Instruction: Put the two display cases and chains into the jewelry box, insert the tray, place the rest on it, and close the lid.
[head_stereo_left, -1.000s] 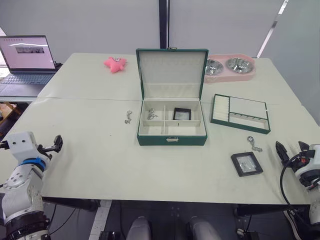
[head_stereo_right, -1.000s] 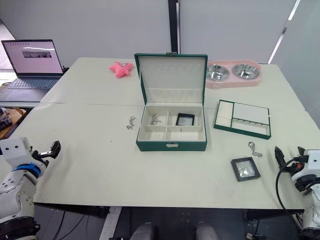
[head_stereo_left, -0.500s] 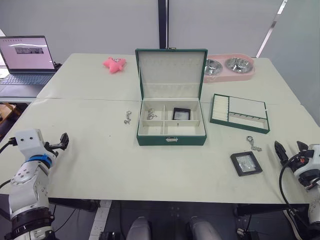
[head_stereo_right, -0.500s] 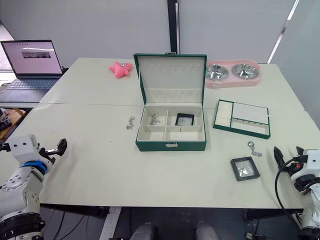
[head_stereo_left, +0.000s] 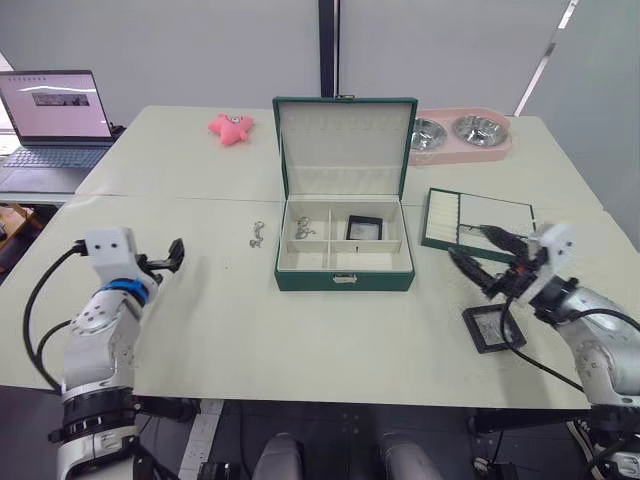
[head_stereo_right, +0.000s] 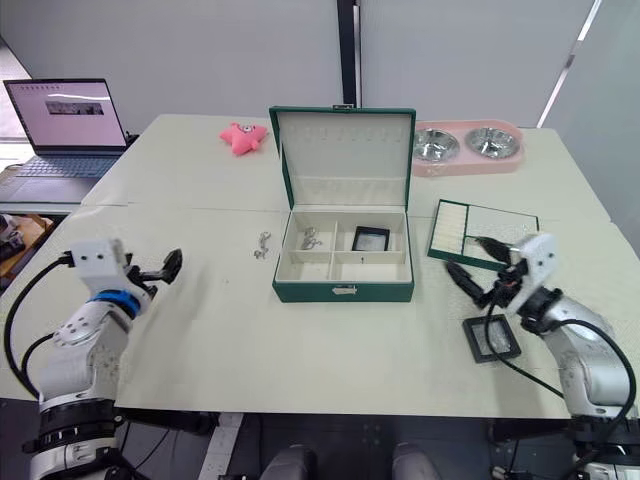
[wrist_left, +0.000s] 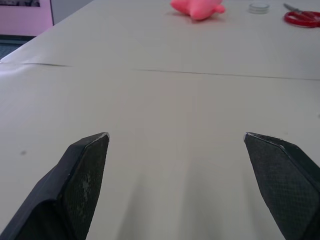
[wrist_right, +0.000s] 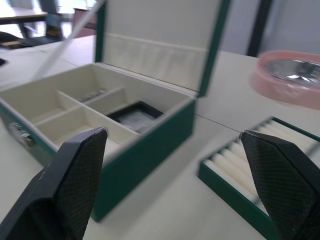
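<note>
The loose chain (head_stereo_left: 257, 230) is lying in a crooked line (head_stereo_left: 256, 240). It will bunch up into a small pile when I lower it into the jewelry box.
The dark green jewelry box (head_stereo_left: 343, 279) stands mid-table with its lid (head_stereo_left: 343, 135) upright. One display case (head_stereo_left: 363, 228) lies in its back right compartment and a chain (head_stereo_left: 303, 231) in the back left one. Another chain (head_stereo_left: 257, 235) lies on the table left of the box. The second display case (head_stereo_left: 492, 329) lies on the table to the right, in front of the tray (head_stereo_left: 492, 212). My right gripper (head_stereo_left: 487, 255) hovers open just above and behind that case, pointing towards the box (wrist_right: 145, 145). Far left of the box, my left gripper (head_stereo_left: 172, 254) is open over bare table.
A laptop (head_stereo_left: 55, 110) sits at the far left, a pink plush toy (head_stereo_left: 230, 127) behind the box to the left, and a pink double pet bowl (head_stereo_left: 460, 135) at the back right. Red scissors (wrist_left: 301, 18) lie to the right of the plush.
Both arms have come in over the table. The right gripper has moved left from the table's right edge to above the loose display case. The left gripper has moved right and forward.
</note>
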